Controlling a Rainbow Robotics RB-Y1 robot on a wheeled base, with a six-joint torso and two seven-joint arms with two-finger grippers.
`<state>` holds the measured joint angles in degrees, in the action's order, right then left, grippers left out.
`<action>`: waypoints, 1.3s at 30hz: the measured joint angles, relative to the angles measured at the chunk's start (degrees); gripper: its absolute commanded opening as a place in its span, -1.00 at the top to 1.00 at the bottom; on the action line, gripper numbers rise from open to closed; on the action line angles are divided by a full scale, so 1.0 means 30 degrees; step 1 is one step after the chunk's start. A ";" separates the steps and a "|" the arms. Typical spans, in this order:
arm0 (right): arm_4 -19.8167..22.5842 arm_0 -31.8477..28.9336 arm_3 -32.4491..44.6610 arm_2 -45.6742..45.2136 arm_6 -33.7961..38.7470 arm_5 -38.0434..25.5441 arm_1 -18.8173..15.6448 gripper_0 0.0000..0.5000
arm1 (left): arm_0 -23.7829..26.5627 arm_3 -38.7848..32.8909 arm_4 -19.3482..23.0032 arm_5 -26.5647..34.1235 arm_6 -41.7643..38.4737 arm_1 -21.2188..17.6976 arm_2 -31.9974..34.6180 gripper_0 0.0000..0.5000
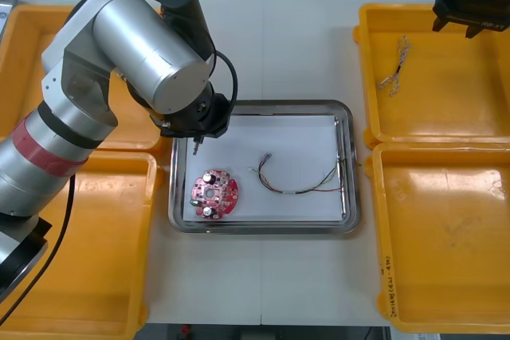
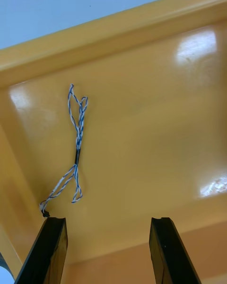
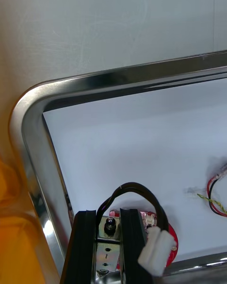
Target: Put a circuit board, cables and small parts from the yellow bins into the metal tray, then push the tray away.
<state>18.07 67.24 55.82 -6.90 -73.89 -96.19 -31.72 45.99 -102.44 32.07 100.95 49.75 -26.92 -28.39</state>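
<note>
A black band (image 2: 77,156) holds the twisted blue and white cable (image 1: 400,61) tight around its middle. The cable will stay together in its loops when I pick it up.
My left gripper (image 1: 195,143) hangs over the far left corner of the metal tray (image 1: 263,228), shut on a small metal part with a black cable (image 3: 142,191) that loops above the fingers and ends in a white plug (image 3: 158,248). A red circuit board (image 1: 213,194) lies in the tray's near left part, just beyond the fingers (image 3: 85,246) in the left wrist view. A red and yellow cable (image 1: 303,183) curves across the tray's right half. My right gripper (image 1: 470,5) is open over the far right yellow bin (image 1: 446,121), and a twisted blue and white cable (image 2: 75,151) lies ahead of its fingers (image 2: 49,251).
The near right yellow bin (image 1: 446,236) and the near left yellow bin (image 1: 103,276) look bare inside. The far left yellow bin (image 1: 24,29) is mostly hidden under my left arm. Bare table lies beyond the tray's far rim (image 3: 123,75).
</note>
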 measured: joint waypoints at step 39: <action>-0.0798 0.2029 -1.0504 -0.0334 0.4558 0.8400 0.2152 -1.00 | -0.0466 0.3619 -0.1167 -0.4401 -0.0090 0.0011 -0.1321 -0.77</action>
<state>15.68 73.33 24.31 -7.90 -60.21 -70.99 -25.26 44.59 -91.58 28.57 87.75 49.49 -26.89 -32.35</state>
